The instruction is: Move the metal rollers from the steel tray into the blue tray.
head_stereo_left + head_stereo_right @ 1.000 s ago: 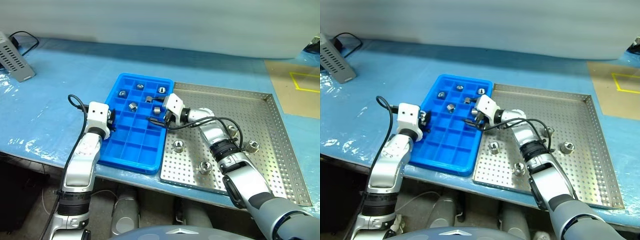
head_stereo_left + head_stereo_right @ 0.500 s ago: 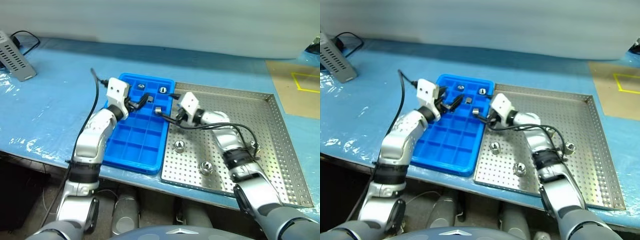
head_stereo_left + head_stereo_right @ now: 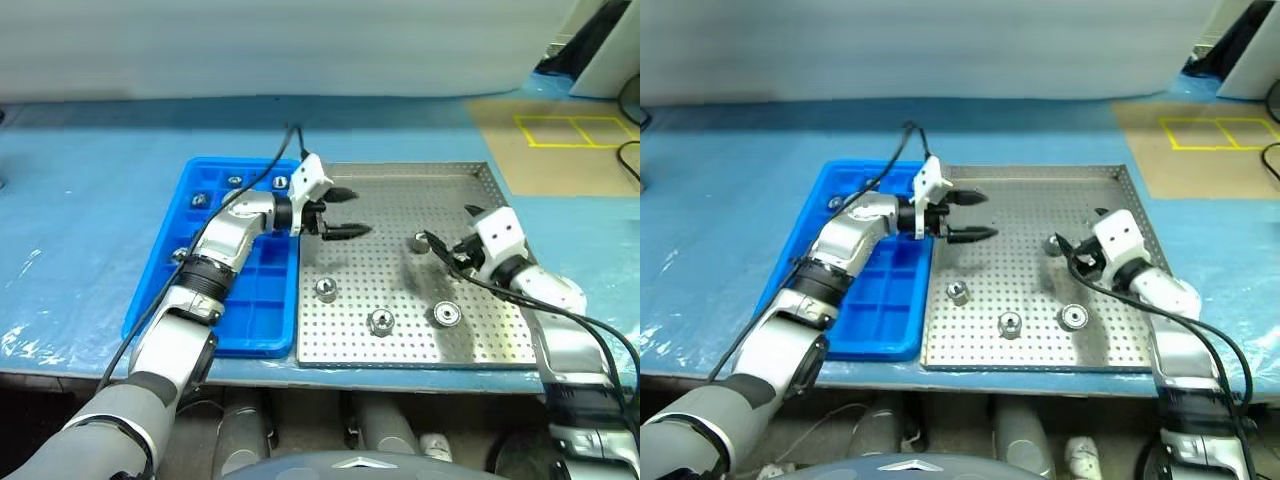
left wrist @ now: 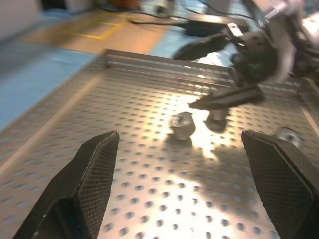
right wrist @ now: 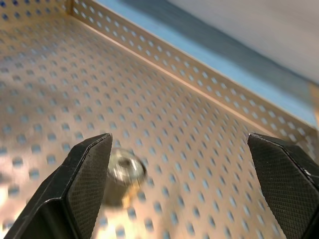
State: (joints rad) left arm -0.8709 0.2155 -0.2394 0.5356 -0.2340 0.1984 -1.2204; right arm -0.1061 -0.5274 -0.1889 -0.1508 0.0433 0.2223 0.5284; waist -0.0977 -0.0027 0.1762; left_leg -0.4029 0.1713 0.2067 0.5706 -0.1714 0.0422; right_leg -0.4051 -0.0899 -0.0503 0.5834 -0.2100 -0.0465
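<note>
The metal roller near the blue tray has the tray's open bottom around it, so the robot's left gripper keeps going down until its fingers are on both sides of that roller.
The steel tray lies right of the blue tray. Several metal rollers rest on its perforated floor: one near the blue tray, one at the front, one beside it, and one further back. More rollers sit in the blue tray's far compartments. My left gripper hovers open and empty over the steel tray's left part, pointing right. My right gripper is open and empty at the tray's right, beside the roller further back. The left wrist view shows that roller ahead.
Blue sheeting covers the table around both trays. A brown patch with yellow tape lies at the far right. The left arm's black cable loops over the blue tray's back.
The camera has shifted. My left gripper swung from the blue tray's left edge over to the steel tray and opened. My right gripper drew back from the blue tray to the steel tray's right side.
</note>
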